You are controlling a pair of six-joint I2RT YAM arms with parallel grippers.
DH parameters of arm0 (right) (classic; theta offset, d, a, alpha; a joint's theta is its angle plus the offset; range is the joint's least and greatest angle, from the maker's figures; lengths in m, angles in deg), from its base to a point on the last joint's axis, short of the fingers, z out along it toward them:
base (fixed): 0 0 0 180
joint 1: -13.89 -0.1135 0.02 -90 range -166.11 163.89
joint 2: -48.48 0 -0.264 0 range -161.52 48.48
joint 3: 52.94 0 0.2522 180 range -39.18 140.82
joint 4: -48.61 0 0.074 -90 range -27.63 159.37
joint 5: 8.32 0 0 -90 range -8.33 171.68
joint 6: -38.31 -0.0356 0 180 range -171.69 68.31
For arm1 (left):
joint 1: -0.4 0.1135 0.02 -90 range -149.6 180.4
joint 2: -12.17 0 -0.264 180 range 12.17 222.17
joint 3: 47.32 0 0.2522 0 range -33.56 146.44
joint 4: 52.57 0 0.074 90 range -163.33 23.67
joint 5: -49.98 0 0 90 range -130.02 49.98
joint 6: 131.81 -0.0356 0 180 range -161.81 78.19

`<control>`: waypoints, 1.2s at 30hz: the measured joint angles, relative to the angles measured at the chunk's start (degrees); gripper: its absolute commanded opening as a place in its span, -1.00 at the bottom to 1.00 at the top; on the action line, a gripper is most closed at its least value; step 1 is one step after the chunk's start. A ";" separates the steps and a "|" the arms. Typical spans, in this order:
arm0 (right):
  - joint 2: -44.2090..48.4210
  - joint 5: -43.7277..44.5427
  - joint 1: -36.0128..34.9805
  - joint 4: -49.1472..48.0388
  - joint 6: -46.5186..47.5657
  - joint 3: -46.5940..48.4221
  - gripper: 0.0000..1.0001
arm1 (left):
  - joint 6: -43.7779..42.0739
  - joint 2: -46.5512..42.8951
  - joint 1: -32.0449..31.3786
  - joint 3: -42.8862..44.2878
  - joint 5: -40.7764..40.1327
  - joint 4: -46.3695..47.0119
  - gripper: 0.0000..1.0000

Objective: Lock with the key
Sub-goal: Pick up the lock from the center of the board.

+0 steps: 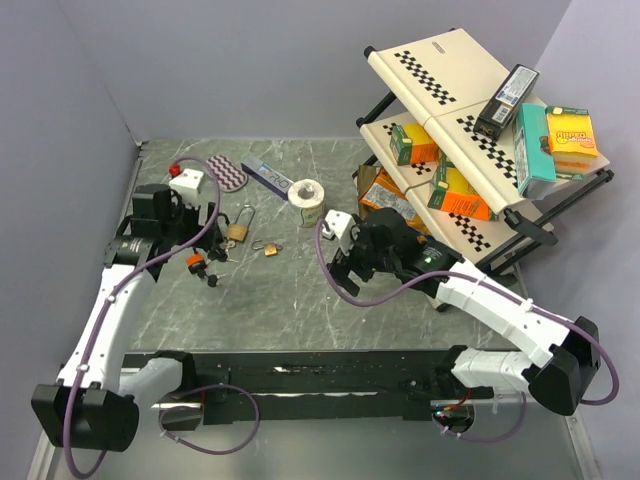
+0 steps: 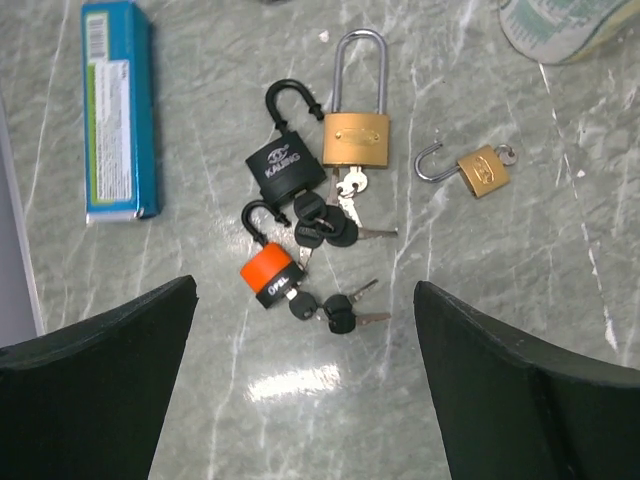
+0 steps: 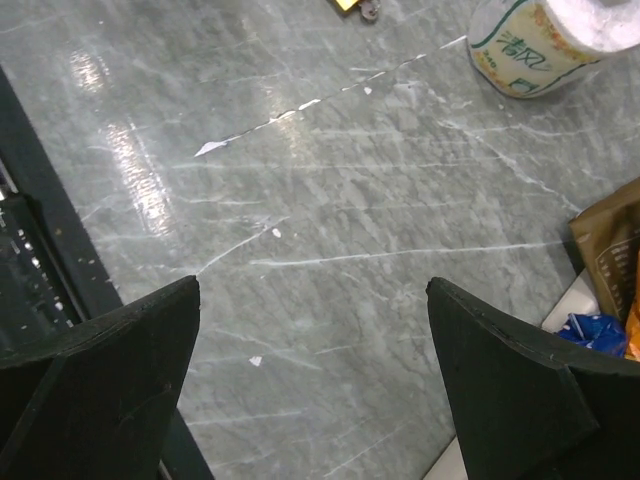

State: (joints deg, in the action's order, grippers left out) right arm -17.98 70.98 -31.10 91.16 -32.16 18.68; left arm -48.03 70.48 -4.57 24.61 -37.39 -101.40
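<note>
My left gripper is nearing the small brass padlock (image 1: 268, 248). It is clear of the others, so I should continue until my fingers straddle that padlock's body and close.
Several padlocks lie together on the marble table (image 2: 480, 330). An orange padlock (image 2: 270, 272) has its shackle open and a black-headed key (image 2: 301, 305) in its base, with two more keys on the ring. Above it lie a black padlock (image 2: 285, 166), shackle open, and a large brass padlock (image 2: 355, 140), each with keys. A small brass padlock (image 2: 483, 170) lies open to the right. My left gripper (image 2: 305, 290) is open and empty, above the table just near of the orange padlock (image 1: 195, 262). My right gripper (image 3: 313, 285) is open and empty over bare table, right of the locks (image 1: 340, 258).
A blue box (image 2: 118, 110) lies left of the locks. A paper roll (image 1: 309, 200) stands behind the middle. A purple pad (image 1: 229, 173) sits at the back left. A tilted rack (image 1: 470, 120) with boxes fills the right.
</note>
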 measured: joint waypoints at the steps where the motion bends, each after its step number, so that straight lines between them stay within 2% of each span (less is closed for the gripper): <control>1: 0.17 -0.37 0.22 0.24 -0.02 0.02 1.00 | -0.63 0.55 -0.09 0.00 0.46 0.44 0.93; 7: 2.25 -5.20 3.30 1.92 -1.27 0.15 1.00 | -9.46 7.15 -0.70 1.62 10.64 1.55 0.93; 13: 4.15 -10.93 8.48 2.71 -6.45 0.11 1.00 | -16.87 16.98 -5.42 2.12 18.64 6.29 0.93; 21: 6.56 -14.12 11.43 2.67 -9.88 -3.43 1.00 | -22.25 35.63 -11.06 7.85 19.52 12.20 0.97; 25: 7.10 -14.69 11.52 3.39 -10.10 -4.74 1.00 | -23.71 42.77 -12.83 10.88 18.25 13.40 0.86; 29: 7.17 -15.17 11.56 3.45 -10.10 -4.74 1.00 | -25.00 45.92 -14.12 11.45 17.42 13.62 0.75; 36: 7.19 -15.54 11.56 3.45 -10.08 -4.74 1.00 | -27.80 46.60 -15.02 11.39 16.87 13.49 0.71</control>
State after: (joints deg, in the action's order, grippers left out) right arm -10.79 55.44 -19.54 94.62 -42.23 13.94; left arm -75.83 117.08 -19.59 36.00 -20.51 -87.91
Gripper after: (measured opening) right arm 0.999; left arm 0.862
